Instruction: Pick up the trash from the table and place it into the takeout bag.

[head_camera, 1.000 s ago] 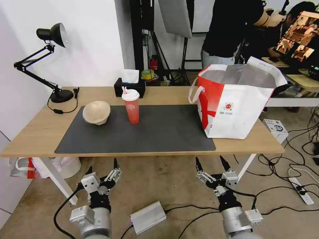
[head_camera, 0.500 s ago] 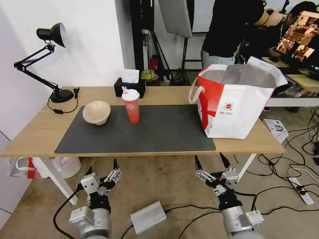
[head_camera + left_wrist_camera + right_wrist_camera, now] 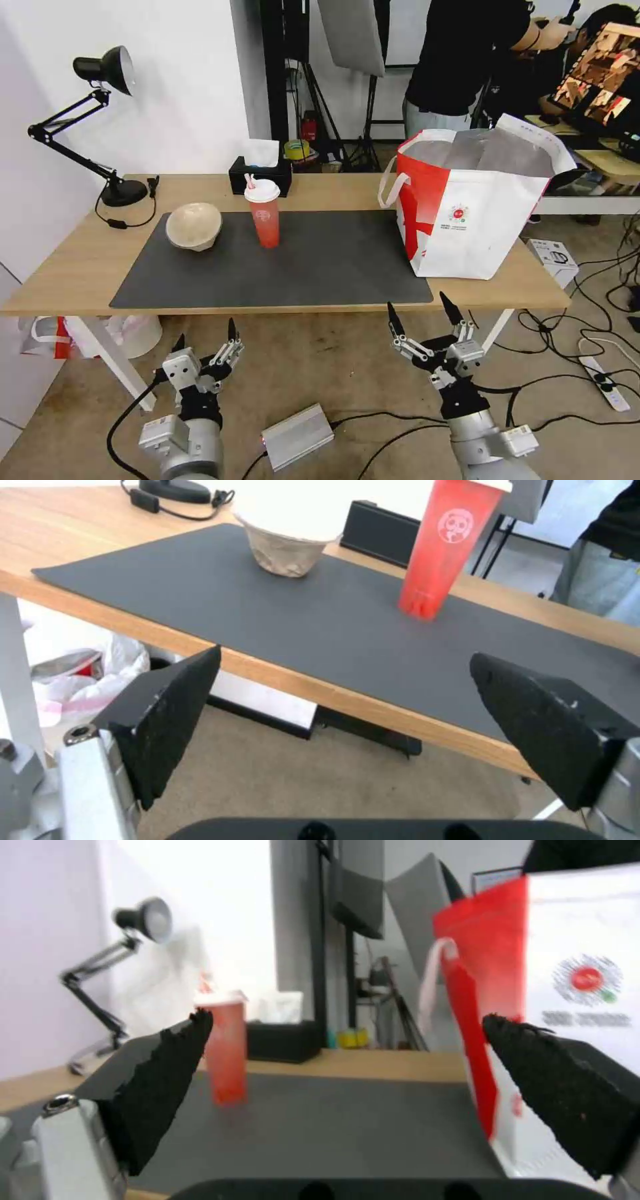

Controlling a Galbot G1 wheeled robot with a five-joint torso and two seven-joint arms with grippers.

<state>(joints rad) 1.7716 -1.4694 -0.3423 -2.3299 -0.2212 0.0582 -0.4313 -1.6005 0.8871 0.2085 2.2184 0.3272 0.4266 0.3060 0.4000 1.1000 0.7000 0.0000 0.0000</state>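
Observation:
The sides of the red drink cup (image 3: 265,213) will squeeze inward in my right gripper when I lift it, because the cup has a thin-looking, translucent side (image 3: 267,231).
On the dark grey mat (image 3: 320,267) of the light-wood table (image 3: 333,192) the trash stands to the left: a beige paper-pulp bowl (image 3: 194,225) (image 3: 287,555) and a red drink cup (image 3: 265,213) (image 3: 443,550) (image 3: 225,1055) with white lid and straw. The white and red takeout bag (image 3: 473,213) (image 3: 567,990) stands open at the table's right end. My left gripper (image 3: 205,335) (image 3: 343,656) is open, low in front of the table edge, pointing forward. My right gripper (image 3: 420,308) (image 3: 347,1017) is open and empty, just below the front edge near the bag.
A black desk lamp (image 3: 107,73) stands at the far left corner and a black tissue box (image 3: 260,175) behind the cup. On the floor lie a silver box (image 3: 297,437), cables (image 3: 600,313) and a white carton (image 3: 553,260). A white table leg (image 3: 110,360) slants left of my left arm.
My right gripper has risen and moved closer to the table's front edge. The left gripper and the things on the table have not moved.

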